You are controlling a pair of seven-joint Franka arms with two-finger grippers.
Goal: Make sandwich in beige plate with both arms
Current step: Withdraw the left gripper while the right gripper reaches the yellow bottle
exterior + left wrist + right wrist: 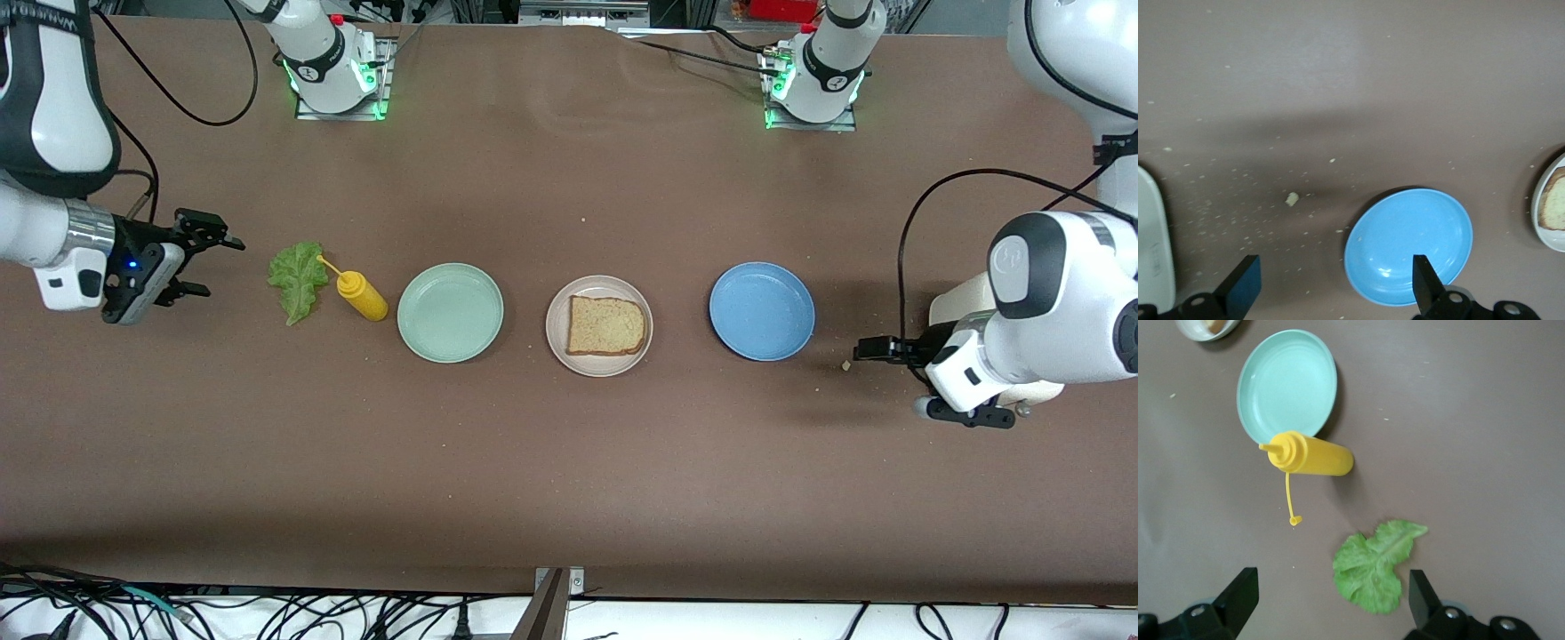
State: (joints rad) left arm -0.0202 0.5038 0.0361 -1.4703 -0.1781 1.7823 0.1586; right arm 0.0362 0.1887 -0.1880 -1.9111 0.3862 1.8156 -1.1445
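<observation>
My right gripper keeps going past the green lettuce leaf [298,279], as the yellow squeeze bottle stands clear of it, and then closes around the bottle's body [365,300].
The beige plate [556,342] sits mid-table and holds one tan bread slice [606,325]. The plate's edge also shows in the left wrist view [1543,230] and in the right wrist view [1195,333]. I see no second bread slice. The green lettuce leaf [296,280] lies on the table toward the right arm's end, and shows in the right wrist view [1375,567]. My right gripper [209,262] is open and empty beside the leaf, with the leaf just ahead of its fingertips [1331,597]. My left gripper [867,349] [1335,287] is open and empty, high above the table near the blue plate.
A yellow squeeze bottle [360,295] stands upright between the lettuce and the mint green plate [450,312]. The blue plate [762,310] stands toward the left arm's end. A pale whitish object [960,307] is partly hidden under the left arm. Crumbs [845,364] dot the table there.
</observation>
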